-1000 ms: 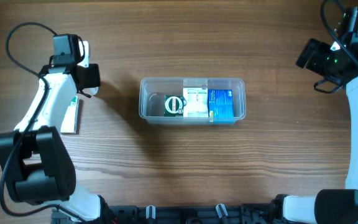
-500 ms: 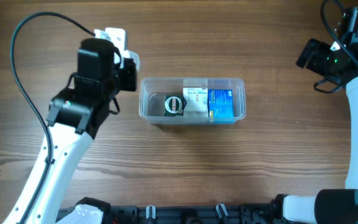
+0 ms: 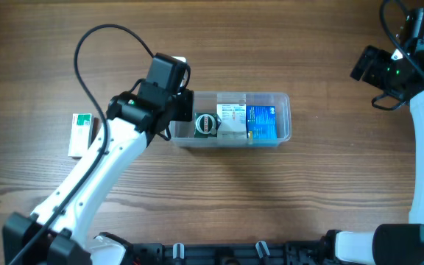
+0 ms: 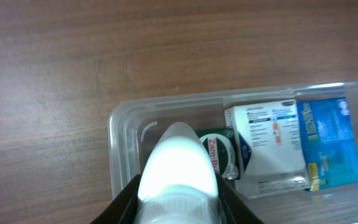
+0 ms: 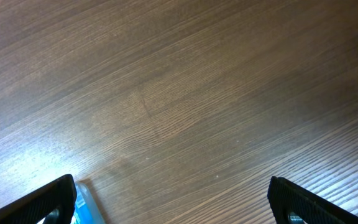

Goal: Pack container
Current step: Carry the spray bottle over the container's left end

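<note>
The whitish bottle (image 4: 178, 163) is over the free space (image 3: 185, 131) next to the green tin, so my left gripper should next move the bottle down until it stands in the container.
The container (image 3: 283, 98) is a clear tub in the middle of the table. It holds a small green box (image 3: 207, 124), a white box (image 3: 232, 120) and a blue box (image 3: 261, 122). My left gripper (image 3: 183, 112) hangs over the tub's left end. In the left wrist view it (image 4: 178, 208) is shut on a small whitish bottle (image 4: 179, 165), above the free space left of the small green box (image 4: 219, 152) in the container (image 4: 118, 134). My right gripper (image 3: 369, 66) is open and empty at the far right, with only table between its fingers (image 5: 179, 205).
A small green and white box (image 3: 82, 134) lies on the table at the left. A blue and clear corner (image 5: 84, 202) shows beside my right gripper's left finger. The table is brown wood.
My left arm has swung right from the left side of the table to the container's left end, carrying the bottle. The green and white box is uncovered. The right arm has not moved.
</note>
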You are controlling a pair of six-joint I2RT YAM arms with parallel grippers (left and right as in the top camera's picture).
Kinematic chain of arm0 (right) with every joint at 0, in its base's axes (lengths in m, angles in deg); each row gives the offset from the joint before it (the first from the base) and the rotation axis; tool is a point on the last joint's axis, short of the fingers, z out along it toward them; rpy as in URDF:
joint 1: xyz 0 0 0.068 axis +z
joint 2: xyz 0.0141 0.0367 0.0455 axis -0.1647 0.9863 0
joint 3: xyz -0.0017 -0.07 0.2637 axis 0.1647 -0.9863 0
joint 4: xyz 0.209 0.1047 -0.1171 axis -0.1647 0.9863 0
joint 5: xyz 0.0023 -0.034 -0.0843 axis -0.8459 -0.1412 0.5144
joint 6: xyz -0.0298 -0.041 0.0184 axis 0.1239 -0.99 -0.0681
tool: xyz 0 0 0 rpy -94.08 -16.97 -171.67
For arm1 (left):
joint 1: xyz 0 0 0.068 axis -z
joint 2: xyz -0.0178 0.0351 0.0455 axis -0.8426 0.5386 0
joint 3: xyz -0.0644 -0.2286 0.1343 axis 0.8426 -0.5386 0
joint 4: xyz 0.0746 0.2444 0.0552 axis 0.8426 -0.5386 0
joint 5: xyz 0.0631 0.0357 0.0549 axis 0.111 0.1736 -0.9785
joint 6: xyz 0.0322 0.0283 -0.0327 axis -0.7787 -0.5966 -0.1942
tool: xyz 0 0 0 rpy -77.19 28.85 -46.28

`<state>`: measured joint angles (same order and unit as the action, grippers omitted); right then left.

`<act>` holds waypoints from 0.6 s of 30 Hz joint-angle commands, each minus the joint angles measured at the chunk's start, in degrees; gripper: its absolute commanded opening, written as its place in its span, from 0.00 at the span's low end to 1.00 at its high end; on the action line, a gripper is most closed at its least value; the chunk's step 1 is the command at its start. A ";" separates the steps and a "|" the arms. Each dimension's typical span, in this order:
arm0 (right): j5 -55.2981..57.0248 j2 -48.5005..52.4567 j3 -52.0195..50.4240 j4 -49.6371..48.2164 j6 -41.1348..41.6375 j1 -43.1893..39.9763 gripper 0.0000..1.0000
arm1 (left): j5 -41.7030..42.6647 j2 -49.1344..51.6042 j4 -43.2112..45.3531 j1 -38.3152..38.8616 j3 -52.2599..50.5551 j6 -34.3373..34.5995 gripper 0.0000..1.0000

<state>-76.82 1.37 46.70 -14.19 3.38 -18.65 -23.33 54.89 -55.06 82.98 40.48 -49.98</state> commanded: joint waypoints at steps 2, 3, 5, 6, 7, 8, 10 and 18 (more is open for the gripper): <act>0.37 -0.31 0.57 -0.15 -0.90 -0.07 1.00 | -1.86 3.52 0.37 0.28 0.90 5.35 0.25; 0.37 -0.31 0.57 -0.15 -0.90 -0.07 1.00 | -2.34 3.91 0.39 0.26 0.90 5.88 0.24; 0.37 -0.31 0.57 -0.15 -0.87 -0.07 1.00 | -4.20 4.35 0.13 0.26 0.85 7.74 0.23; 0.37 -0.31 0.57 -0.15 -0.87 -0.07 1.00 | -5.40 4.48 0.17 0.28 0.55 8.94 0.22; 0.37 -0.31 0.57 -0.15 -0.87 -0.07 1.00 | -6.62 4.57 0.22 0.28 -0.04 9.97 0.22; 0.37 -0.31 0.57 -0.15 -0.87 -0.07 1.00 | -6.62 4.57 0.63 0.28 -0.55 9.94 0.22; 0.37 -0.31 0.57 -0.15 -0.87 -0.07 1.00 | -6.62 4.96 0.61 0.28 -0.72 9.92 0.22; 0.37 -0.31 0.57 -0.15 -0.90 -0.07 1.00 | -6.60 9.16 1.31 0.33 -0.72 9.88 0.23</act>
<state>-76.80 1.37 46.70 -14.19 3.38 -18.65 -28.75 63.31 -54.34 82.98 40.13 -41.26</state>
